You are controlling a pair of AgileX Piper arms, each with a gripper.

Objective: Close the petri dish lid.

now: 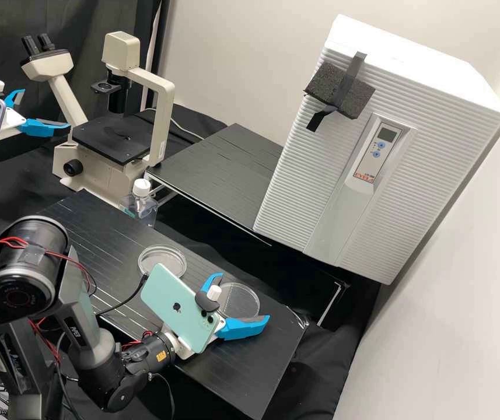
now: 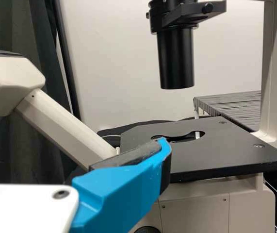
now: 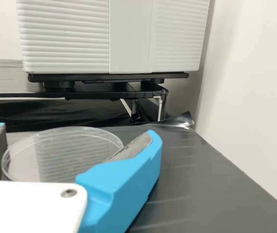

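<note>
My gripper will lower the petri dish lid (image 1: 239, 301), and the lid will settle over the other clear part (image 1: 163, 262) because that part has a matching round rim.
My right gripper (image 1: 244, 297) stands open low over the near bench, its fingers around a clear, shallow round petri dish part (image 1: 239, 300). In the right wrist view the right gripper (image 3: 77, 132) has the clear piece (image 3: 63, 153) between its fingers, flat on the black surface; whether they touch it I cannot tell. A second clear round part (image 1: 162, 262) lies apart on the bench, beyond the green phone. Which of the two is the lid is unclear. Open and holding nothing, my left gripper (image 1: 46, 108) is at the far left; one finger of the left gripper (image 2: 123, 187) shows before the microscope.
A microscope (image 1: 112, 140) stands behind the near bench (image 1: 95, 219), with a white-capped bottle (image 1: 140, 201) beside it. The large white incubator (image 1: 378, 151) sits on a raised black bench (image 1: 220, 175). In the right wrist view, a wall (image 3: 250, 97) runs beside the bench corner.
</note>
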